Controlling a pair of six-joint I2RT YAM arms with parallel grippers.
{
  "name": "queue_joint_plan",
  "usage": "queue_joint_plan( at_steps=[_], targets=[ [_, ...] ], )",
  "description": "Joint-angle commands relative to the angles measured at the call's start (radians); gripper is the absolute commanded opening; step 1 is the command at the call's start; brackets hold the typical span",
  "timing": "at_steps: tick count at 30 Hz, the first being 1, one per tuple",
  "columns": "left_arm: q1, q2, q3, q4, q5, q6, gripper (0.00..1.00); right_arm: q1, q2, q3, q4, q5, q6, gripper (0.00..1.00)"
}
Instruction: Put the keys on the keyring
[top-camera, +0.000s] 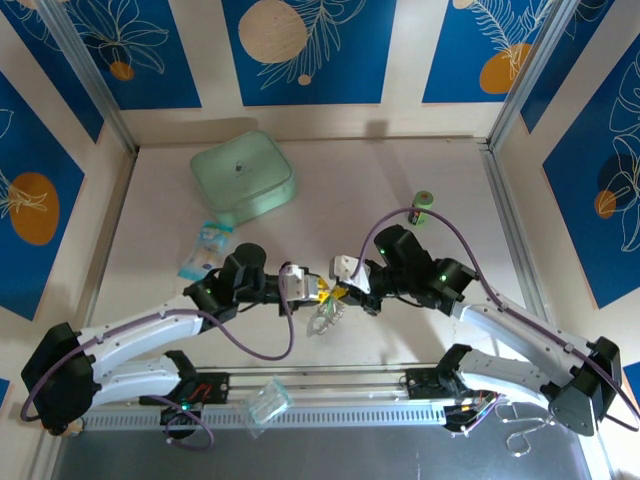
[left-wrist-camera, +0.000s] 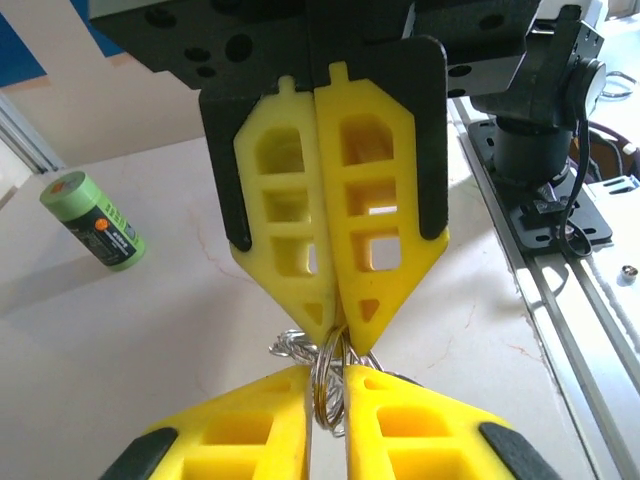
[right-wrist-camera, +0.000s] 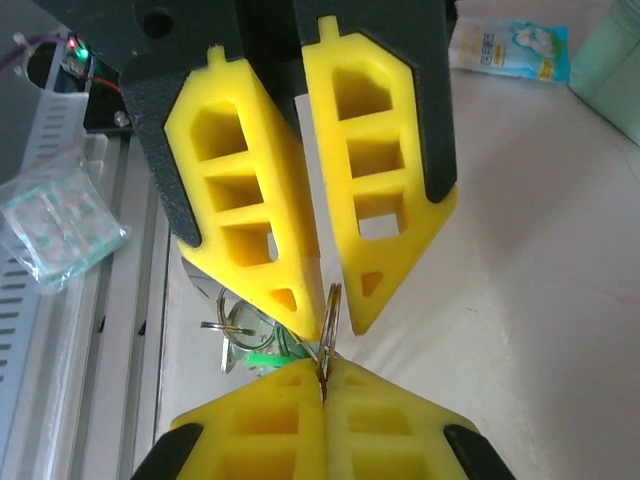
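The keyring leans at an angle (right-wrist-camera: 329, 335) between the fingers of my right gripper, so my left gripper should grip its upper edge (right-wrist-camera: 335, 292) while my right gripper opens and takes it again upright.
My two grippers meet tip to tip over the middle of the table. The keyring (left-wrist-camera: 330, 385) shows as a thin metal split ring, edge-on between both pairs of yellow fingers. My right gripper (right-wrist-camera: 322, 370) is shut on the ring's lower edge. My left gripper (left-wrist-camera: 327, 375) has its fingers slightly parted, and the ring stands in the gap with room on one side. A silvery chain (left-wrist-camera: 290, 345) and small metal pieces hang below, seen from above as a dangling bunch (top-camera: 325, 318). A green key head (right-wrist-camera: 258, 358) shows under the left fingers, with smaller rings (right-wrist-camera: 235, 320) beside it.
A green can (top-camera: 424, 208) stands at the right rear. A mint-green box (top-camera: 243, 175) sits at the back left, with a blue-and-white packet (top-camera: 205, 250) in front of it. A clear plastic bag (top-camera: 267, 402) lies on the rail between the arm bases.
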Motion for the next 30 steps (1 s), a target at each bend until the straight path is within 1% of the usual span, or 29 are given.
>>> queue_joint_plan(
  at_steps=[1,3,5,7,8,9,10,11,12,14,20,24,28,30],
  targets=[
    [-0.008,0.017,0.071,-0.090,0.006,0.065,0.13,0.026,0.045,0.090,-0.137,0.044,-0.071,0.00],
    [-0.008,0.027,0.083,-0.108,0.017,0.075,0.10,0.034,0.063,0.117,-0.141,0.039,-0.075,0.00],
    [-0.009,0.031,0.087,-0.116,0.024,0.078,0.01,0.043,0.069,0.123,-0.127,0.031,-0.074,0.00],
    [-0.008,0.031,0.086,-0.123,0.026,0.078,0.00,0.038,0.048,0.102,-0.077,0.025,-0.059,0.00],
    [-0.008,0.029,0.082,-0.123,0.026,0.079,0.00,0.029,0.022,0.075,-0.032,0.022,-0.039,0.02],
    [-0.008,0.023,0.076,-0.118,0.025,0.075,0.00,0.015,-0.004,0.042,0.011,0.018,-0.018,0.08],
    [-0.008,0.016,0.064,-0.104,0.024,0.066,0.00,-0.005,-0.039,0.001,0.068,0.006,0.017,0.18],
    [-0.008,0.006,0.048,-0.077,0.024,0.054,0.00,-0.029,-0.074,-0.043,0.123,-0.018,0.057,0.23],
    [-0.008,-0.002,0.030,-0.043,0.025,0.037,0.00,-0.051,-0.105,-0.083,0.169,-0.047,0.095,0.29],
    [-0.008,-0.017,-0.004,0.023,0.027,0.007,0.00,-0.071,-0.144,-0.142,0.227,-0.073,0.154,0.34],
    [-0.009,-0.035,-0.075,0.191,0.055,-0.069,0.00,-0.074,-0.182,-0.237,0.301,-0.095,0.248,0.35],
    [-0.008,-0.038,-0.082,0.206,0.059,-0.076,0.00,-0.074,-0.177,-0.253,0.327,-0.114,0.263,0.35],
    [-0.008,-0.035,-0.084,0.216,0.066,-0.081,0.00,-0.074,-0.160,-0.247,0.326,-0.122,0.259,0.28],
    [-0.008,-0.035,-0.083,0.219,0.066,-0.084,0.00,-0.074,-0.157,-0.244,0.329,-0.130,0.259,0.27]
  ],
)
